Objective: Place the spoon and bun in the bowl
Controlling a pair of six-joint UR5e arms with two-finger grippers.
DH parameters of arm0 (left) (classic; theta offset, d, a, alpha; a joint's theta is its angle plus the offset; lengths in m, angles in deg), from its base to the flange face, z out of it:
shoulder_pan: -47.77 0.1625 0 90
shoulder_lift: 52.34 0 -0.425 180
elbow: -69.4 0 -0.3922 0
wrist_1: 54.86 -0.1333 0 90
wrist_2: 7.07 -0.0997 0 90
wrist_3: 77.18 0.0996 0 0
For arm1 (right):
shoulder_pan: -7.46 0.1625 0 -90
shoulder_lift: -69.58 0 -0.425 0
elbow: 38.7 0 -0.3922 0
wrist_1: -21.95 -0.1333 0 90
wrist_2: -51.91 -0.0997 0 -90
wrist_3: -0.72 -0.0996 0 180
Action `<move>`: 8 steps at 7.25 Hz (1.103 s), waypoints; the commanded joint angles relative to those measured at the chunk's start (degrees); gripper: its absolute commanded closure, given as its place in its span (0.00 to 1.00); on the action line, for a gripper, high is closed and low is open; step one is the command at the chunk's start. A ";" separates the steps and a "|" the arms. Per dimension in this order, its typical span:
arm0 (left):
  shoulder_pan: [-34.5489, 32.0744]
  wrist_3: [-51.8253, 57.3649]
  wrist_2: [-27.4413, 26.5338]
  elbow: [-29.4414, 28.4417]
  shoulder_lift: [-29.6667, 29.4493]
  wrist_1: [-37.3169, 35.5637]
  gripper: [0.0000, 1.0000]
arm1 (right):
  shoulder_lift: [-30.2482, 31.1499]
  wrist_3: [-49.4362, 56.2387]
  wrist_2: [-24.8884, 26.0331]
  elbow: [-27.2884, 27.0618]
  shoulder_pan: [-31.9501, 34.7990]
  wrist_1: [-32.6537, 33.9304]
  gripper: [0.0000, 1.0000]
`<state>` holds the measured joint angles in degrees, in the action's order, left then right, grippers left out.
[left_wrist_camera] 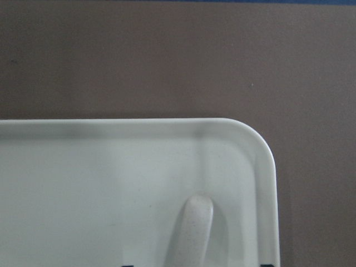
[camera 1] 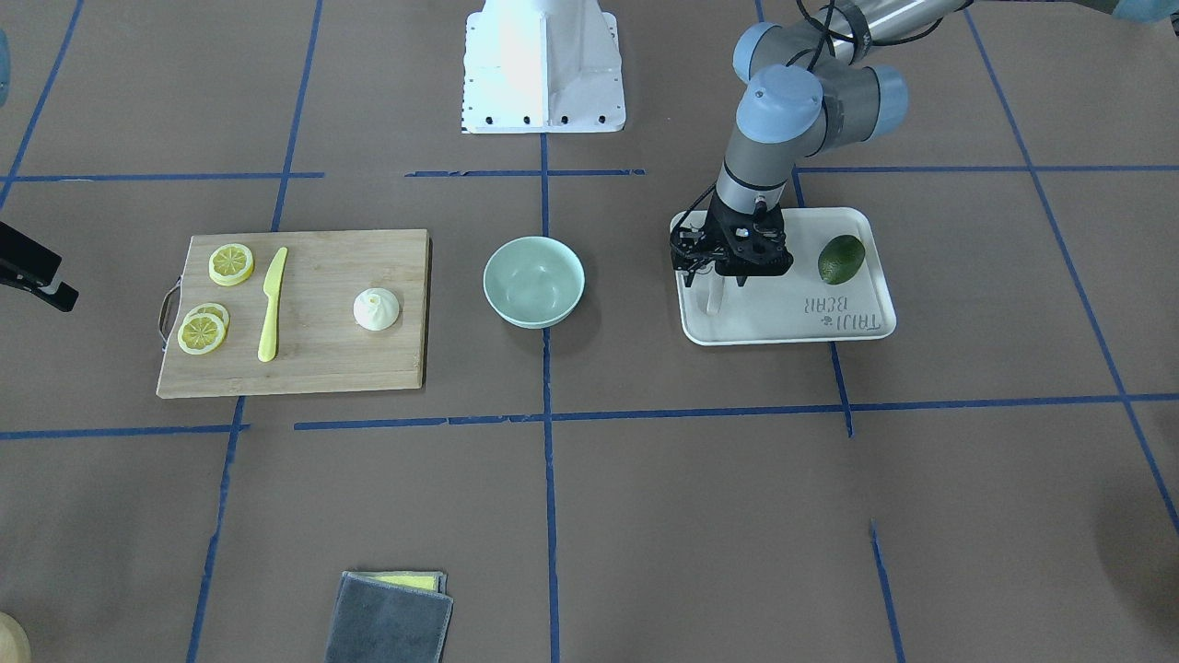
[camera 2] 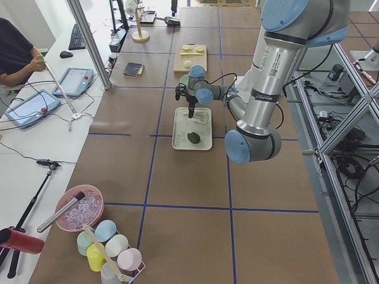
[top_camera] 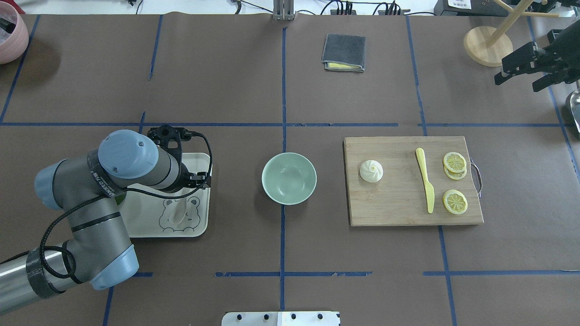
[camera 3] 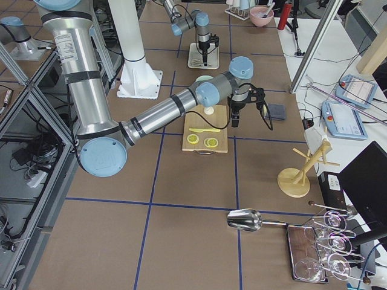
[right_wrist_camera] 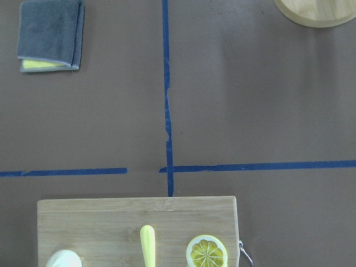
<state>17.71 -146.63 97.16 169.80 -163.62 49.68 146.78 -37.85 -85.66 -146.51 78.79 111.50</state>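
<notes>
The pale mint-green bowl (camera 1: 535, 282) is small. The off-white spoon (camera 1: 715, 295) will lean with its long, straight handle across the bowl's rim when I put it in.
The off-white spoon (top_camera: 178, 212) lies on the white bear-printed tray (top_camera: 199, 228); its handle shows in the left wrist view (left_wrist_camera: 189, 233). My left gripper (camera 1: 726, 281) hangs low over the tray, open, with its fingertips at either side of the spoon handle. The pale mint-green bowl (top_camera: 289, 178) stands empty at the table's middle, also in the front view (camera 1: 534, 281). The white bun (top_camera: 371, 171) sits pleats-up on the wooden cutting board (top_camera: 398, 213). My right gripper (top_camera: 516, 83) is open and empty, high beyond the board's far right corner.
A dark green avocado (camera 1: 841, 259) lies on the tray next to my left gripper. A yellow plastic knife (top_camera: 425, 185) and lemon slices (top_camera: 454, 201) share the board. A folded grey cloth (top_camera: 344, 52) and a wooden stand (top_camera: 487, 45) are at the far side.
</notes>
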 commanded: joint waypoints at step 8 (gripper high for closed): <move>0.18 -0.24 0.09 0.33 1.06 -0.21 0.74 | -0.03 -0.18 -0.07 -0.74 -0.05 0.09 0.00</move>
<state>17.89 -146.81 97.22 170.16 -162.62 49.48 146.74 -38.04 -85.80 -147.18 78.74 111.55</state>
